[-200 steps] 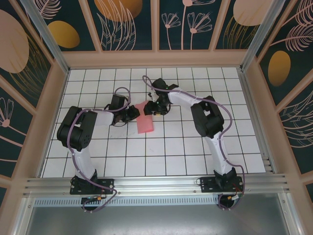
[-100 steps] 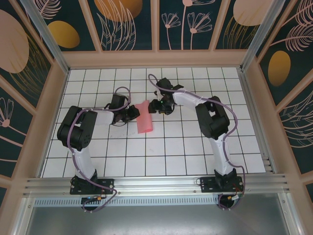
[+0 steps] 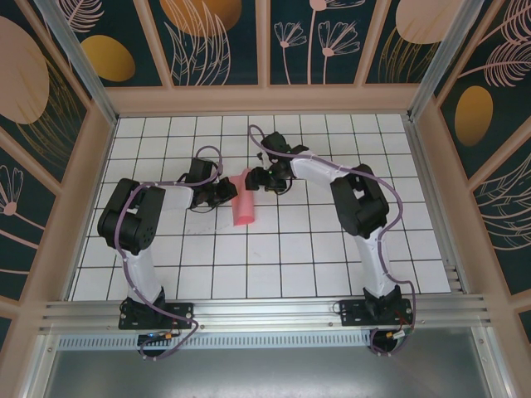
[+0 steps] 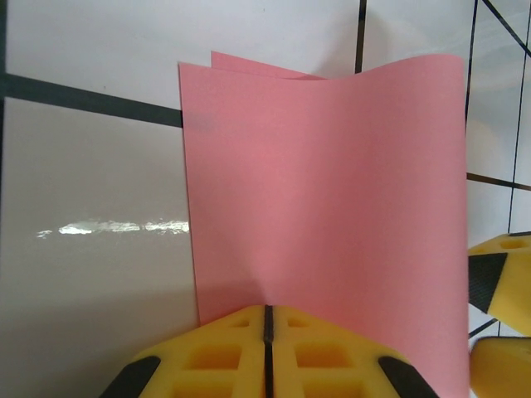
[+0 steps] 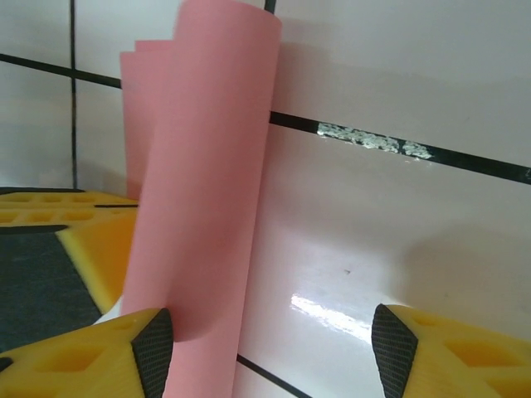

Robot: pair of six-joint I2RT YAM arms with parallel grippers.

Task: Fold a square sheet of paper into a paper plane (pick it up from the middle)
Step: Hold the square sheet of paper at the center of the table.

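The robot's right gripper has its fingers wide apart while the paper's fold sticks up as a round curl, so it needs to pinch the fold's near part from both sides.
The square sheet of paper is pink and doubled over into a narrow strip near the middle of the tiled table. In the left wrist view the sheet of paper spreads out from under my left gripper, which is shut and pressing on top of it, inside its left edge. My left gripper sits at the strip's left side. My right gripper is at the strip's far right end. It is open, with its left pad against the curled fold of the paper and its right pad apart. A paper plane is out of view.
The white gridded table is boxed in by wood-framed patterned walls on three sides. An aluminium rail runs along the near edge by both arm bases.
The pink strip has become narrower, its right side folded over to the left. My right gripper has opened wider and shifted slightly back. The left gripper has stayed put.
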